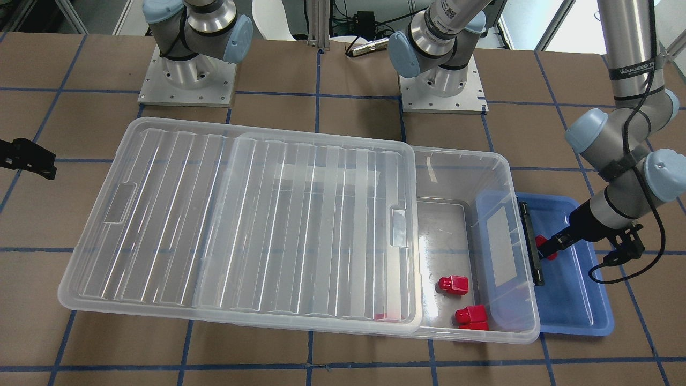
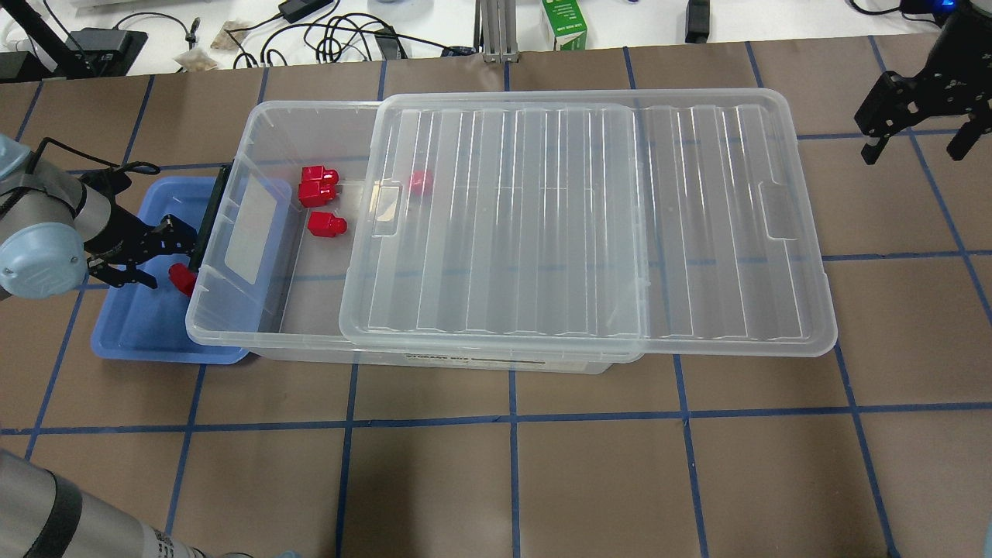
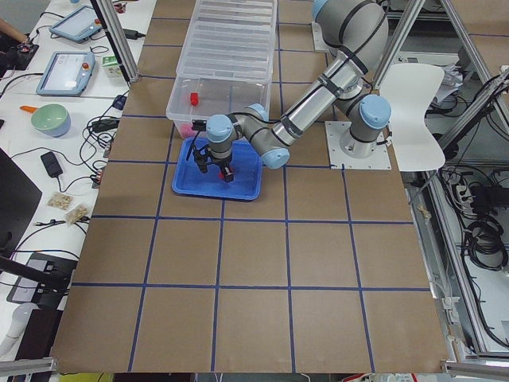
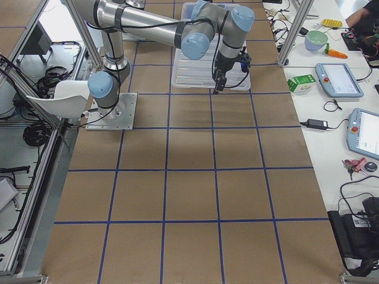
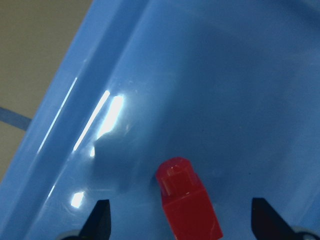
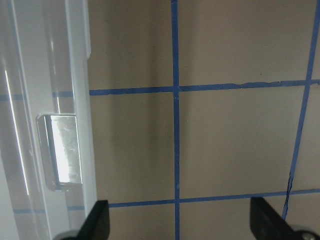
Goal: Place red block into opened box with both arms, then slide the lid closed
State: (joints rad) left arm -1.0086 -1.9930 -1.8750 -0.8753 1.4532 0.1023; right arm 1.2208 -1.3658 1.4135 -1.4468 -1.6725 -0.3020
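Note:
The red block has clear blue tray bottom all around it, so I should expect the blue tray to be empty when I lift the red block into the box.
A small red block lies on the floor of a blue tray. My left gripper hangs low over it, open, with one finger on each side and neither touching. The overhead view shows that left gripper beside the box's black latch. The clear box has its ribbed lid slid toward my right, leaving the left end uncovered. Several red blocks lie inside, one under the lid. My right gripper is open above the bare table just past the lid's far edge.
The blue tray is tucked against the box's latch end. Both arm bases stand behind the box. A green carton and cables sit on the bench beyond the table. Brown table with blue tape lines stretches in front of the box.

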